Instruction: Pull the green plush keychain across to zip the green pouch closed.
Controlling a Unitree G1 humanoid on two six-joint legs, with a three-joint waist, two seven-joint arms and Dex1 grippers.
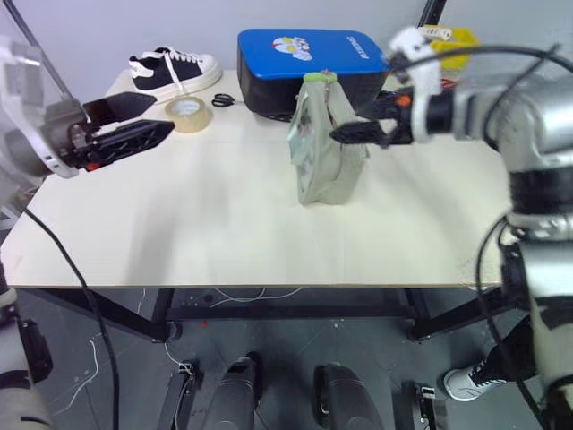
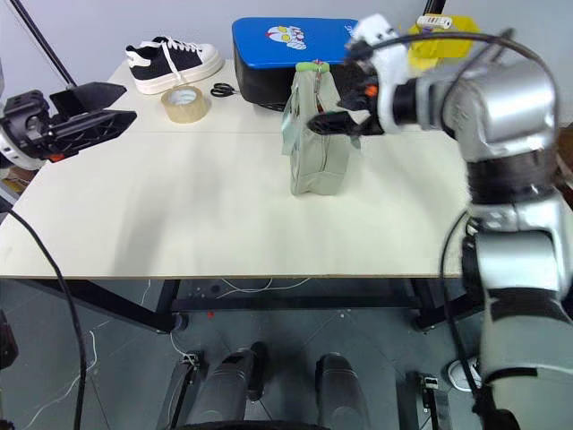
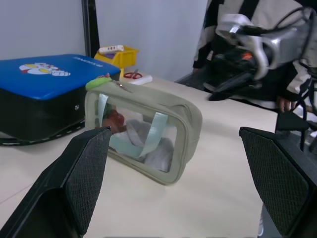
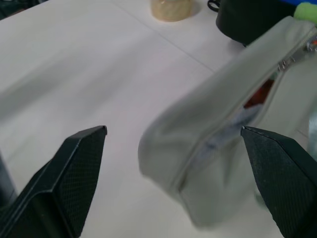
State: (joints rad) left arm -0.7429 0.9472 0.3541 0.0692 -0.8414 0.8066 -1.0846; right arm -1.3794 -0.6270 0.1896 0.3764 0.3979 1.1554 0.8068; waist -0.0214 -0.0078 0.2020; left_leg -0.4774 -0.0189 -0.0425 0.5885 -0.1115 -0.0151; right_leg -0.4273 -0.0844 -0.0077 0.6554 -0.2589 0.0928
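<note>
A metal link (image 4: 294, 58) is between the zipper and the green plush keychain (image 4: 306, 12), so I expect the keychain to swing over and lead the zipper when I pull.
The green pouch (image 1: 320, 157) stands upright on the middle of the pale table (image 1: 179, 233), its clear window facing my left. The green plush keychain (image 1: 320, 78) sits at the pouch's far top end. In the right wrist view the zipper along the pouch (image 4: 218, 119) gapes, showing red and pale contents, and the keychain (image 4: 307, 10) is at its far end. My right gripper (image 1: 345, 134) is open, its fingertips at the pouch's right side near the top. My left gripper (image 1: 168, 114) hovers open to the left, well apart, pointing toward the pouch (image 3: 148, 139).
A blue-and-black hard case (image 1: 304, 58) stands right behind the pouch. A tape roll (image 1: 188, 114), scissors (image 1: 224, 100) and a black sneaker (image 1: 170, 70) lie at the back left. A yellow bin (image 1: 458, 40) is at the back right. A person (image 3: 290, 84) stands beyond the table's right side.
</note>
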